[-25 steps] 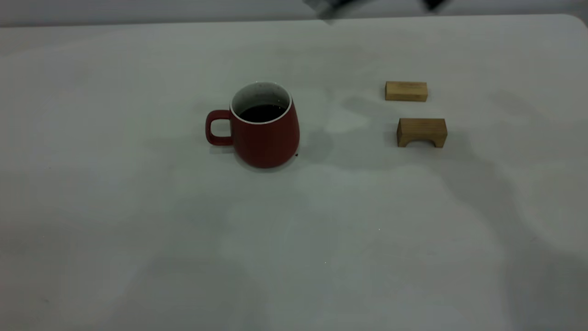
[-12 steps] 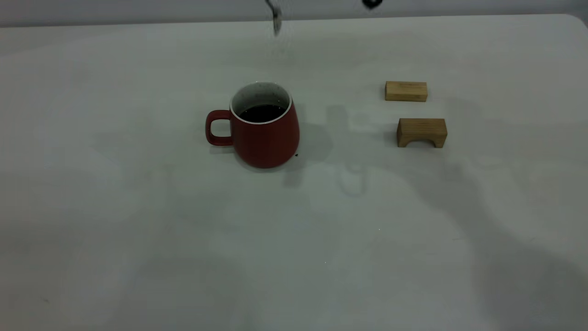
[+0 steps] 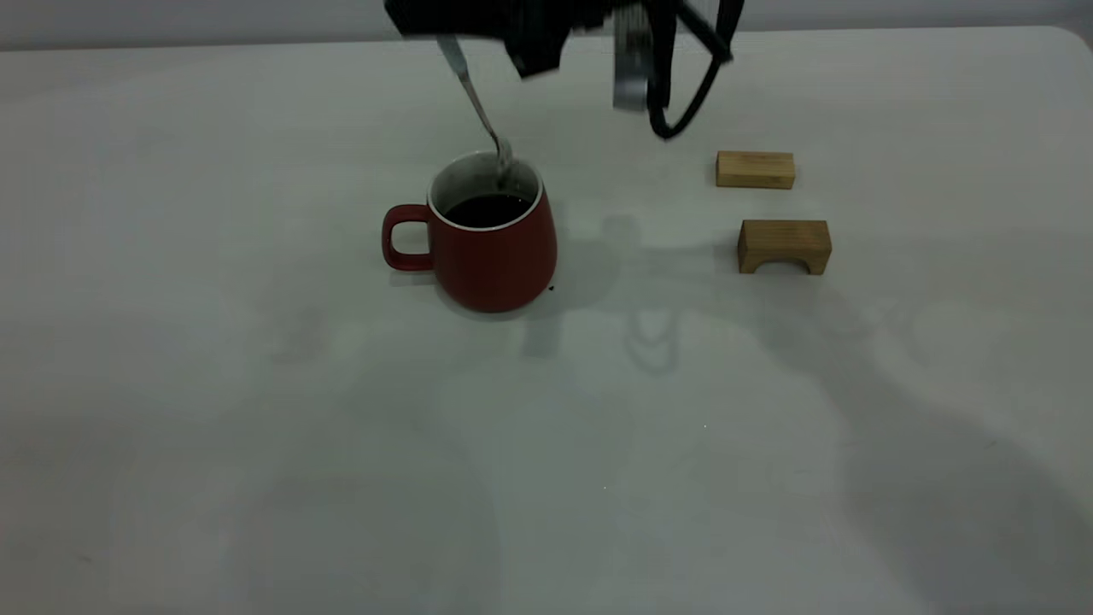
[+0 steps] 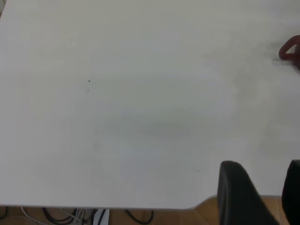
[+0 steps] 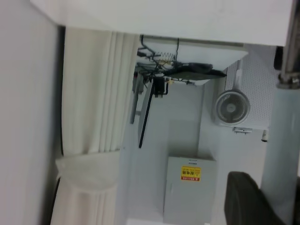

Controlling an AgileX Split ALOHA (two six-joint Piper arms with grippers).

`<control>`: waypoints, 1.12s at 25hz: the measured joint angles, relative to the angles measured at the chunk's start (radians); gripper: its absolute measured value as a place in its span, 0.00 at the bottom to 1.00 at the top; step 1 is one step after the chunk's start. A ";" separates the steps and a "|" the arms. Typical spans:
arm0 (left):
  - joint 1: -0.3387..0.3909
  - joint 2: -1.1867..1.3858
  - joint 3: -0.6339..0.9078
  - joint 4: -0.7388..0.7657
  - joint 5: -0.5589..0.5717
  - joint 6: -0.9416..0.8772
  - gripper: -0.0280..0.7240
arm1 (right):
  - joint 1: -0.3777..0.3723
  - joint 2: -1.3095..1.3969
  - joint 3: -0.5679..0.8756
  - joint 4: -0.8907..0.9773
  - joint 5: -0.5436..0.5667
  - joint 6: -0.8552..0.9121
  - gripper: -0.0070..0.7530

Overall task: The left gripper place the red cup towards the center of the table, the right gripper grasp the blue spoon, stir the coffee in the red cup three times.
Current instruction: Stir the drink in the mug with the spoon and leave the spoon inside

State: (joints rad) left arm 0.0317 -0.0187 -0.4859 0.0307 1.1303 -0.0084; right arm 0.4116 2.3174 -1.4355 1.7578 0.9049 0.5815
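The blue spoon's bowl (image 3: 504, 160) is hanging over the coffee by the red cup's far rim. So my right gripper should bring the spoon down into the coffee (image 3: 488, 211) before it opens.
The red cup (image 3: 491, 252) stands upright mid-table with its handle to the left. Dark coffee (image 3: 487, 209) sits inside it. My right gripper (image 3: 444, 30) hangs at the top edge of the exterior view, shut on the blue spoon (image 3: 478, 107). The spoon slants down, and its bowl sits just inside the cup's far rim, above the coffee. The handle is sticking out of the gripper. One black finger (image 5: 243, 199) shows in the right wrist view. My left gripper (image 4: 262, 176) is open and empty over a table corner, far from the cup's handle (image 4: 290, 49).
A flat wooden block (image 3: 755, 169) and an arch-shaped wooden block (image 3: 784, 246) lie to the right of the cup. A black cable loop (image 3: 683, 102) dangles from the right arm above them. The table (image 3: 341, 444) stretches wide in front of the cup.
The right gripper has come down into the exterior view from the top edge. The spoon's bowl has dropped from high above the table to the cup's rim. The cup has stayed put.
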 joint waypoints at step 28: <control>0.000 0.000 0.000 0.000 0.000 0.000 0.45 | -0.024 0.181 -0.111 -0.064 0.008 -0.043 0.19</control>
State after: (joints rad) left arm 0.0317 -0.0187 -0.4859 0.0307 1.1303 -0.0084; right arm 0.3877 2.4986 -1.5469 1.6941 0.9133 0.5384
